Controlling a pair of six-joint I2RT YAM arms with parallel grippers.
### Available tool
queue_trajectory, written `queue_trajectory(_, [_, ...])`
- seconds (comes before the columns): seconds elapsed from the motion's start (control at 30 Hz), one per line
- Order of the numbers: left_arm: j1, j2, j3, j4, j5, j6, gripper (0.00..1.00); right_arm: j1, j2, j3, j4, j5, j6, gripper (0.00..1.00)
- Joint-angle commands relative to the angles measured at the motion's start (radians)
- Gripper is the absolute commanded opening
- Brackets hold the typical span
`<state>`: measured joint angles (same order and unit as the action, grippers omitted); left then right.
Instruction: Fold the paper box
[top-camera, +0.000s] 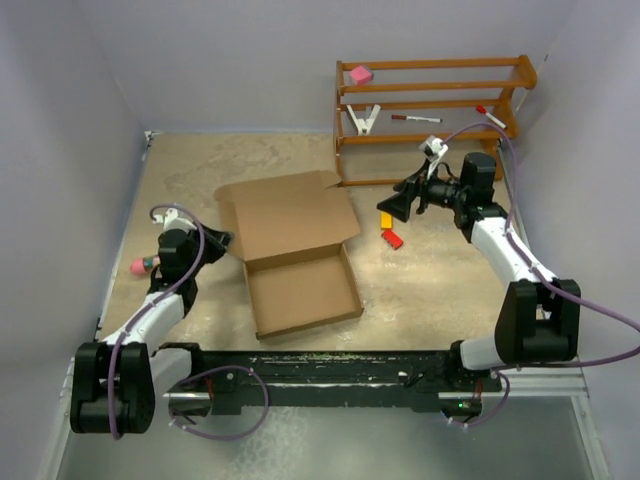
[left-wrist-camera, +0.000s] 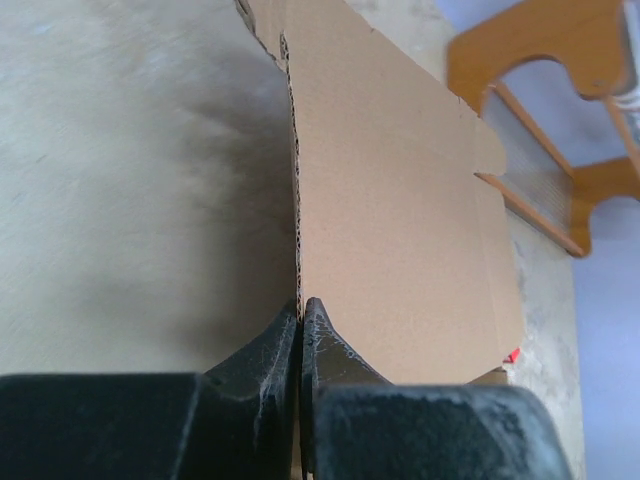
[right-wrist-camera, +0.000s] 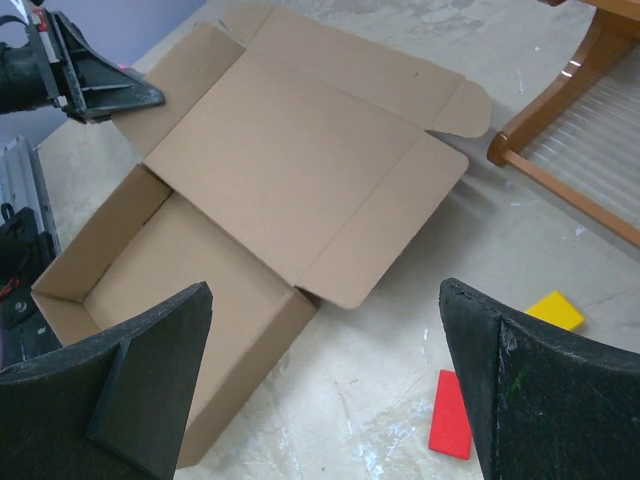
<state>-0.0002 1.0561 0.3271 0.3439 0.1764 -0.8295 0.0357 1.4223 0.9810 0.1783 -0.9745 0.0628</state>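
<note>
My right gripper should put the red block (top-camera: 392, 240) in the open tray (top-camera: 305, 294) first, before the lid folds over, because the tray is empty and the blocks are outside it.
The paper box (top-camera: 300, 290) is a brown cardboard mailer in the middle of the table. Its shallow tray is toward me and its lid (top-camera: 290, 212) lies folded back and open. My left gripper (top-camera: 218, 240) is at the lid's left side flap. In the left wrist view my left gripper (left-wrist-camera: 300, 306) is shut on the corrugated edge of that flap (left-wrist-camera: 400, 220), which stands on edge. My right gripper (top-camera: 396, 205) hovers to the right of the lid. It is open (right-wrist-camera: 325, 288) with nothing between its fingers, and below it lie the yellow and red blocks.
A wooden rack (top-camera: 430, 105) at the back right holds a pink block (top-camera: 360, 73), a white clip (top-camera: 362, 120) and a marker (top-camera: 415, 118). A yellow block (top-camera: 386, 219) and a red block (top-camera: 392, 238) lie right of the box. A pink object (top-camera: 140, 266) lies by the left arm.
</note>
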Motion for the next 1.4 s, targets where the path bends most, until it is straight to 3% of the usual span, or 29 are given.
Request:
queue_trajectory(0.0, [0.006,0.004,-0.008,0.342,0.173,0.119,0.05,-0.058,0.007,-0.003,0.035,-0.056,0.033,1.00])
queue_trajectory(0.2, [0.005,-0.017,-0.044,0.519,0.193,0.166,0.05,-0.148,0.055,-0.011,0.048,-0.023,0.081,1.00])
queue_trajectory(0.37, [0.003,-0.036,-0.128,0.710,0.178,0.174,0.05,-0.138,0.126,0.061,-0.070,0.231,-0.015,0.95])
queue_trajectory(0.47, [0.003,-0.051,-0.162,0.734,0.154,0.174,0.05,-0.093,0.206,0.145,-0.186,0.364,-0.098,0.85])
queue_trajectory(0.57, [0.003,-0.068,-0.181,0.727,0.140,0.176,0.05,-0.019,0.265,0.197,-0.289,0.460,-0.219,0.65])
queue_trajectory(0.63, [0.003,-0.080,-0.191,0.714,0.136,0.176,0.05,0.019,0.287,0.228,-0.361,0.512,-0.290,0.59])
queue_trajectory(0.93, [0.003,-0.133,-0.207,0.664,0.141,0.181,0.05,0.103,0.308,0.195,-0.478,0.595,-0.417,0.65])
queue_trajectory(1.37, [0.003,-0.223,-0.200,0.559,0.129,0.185,0.05,0.169,0.361,0.197,-0.444,0.739,-0.435,0.68])
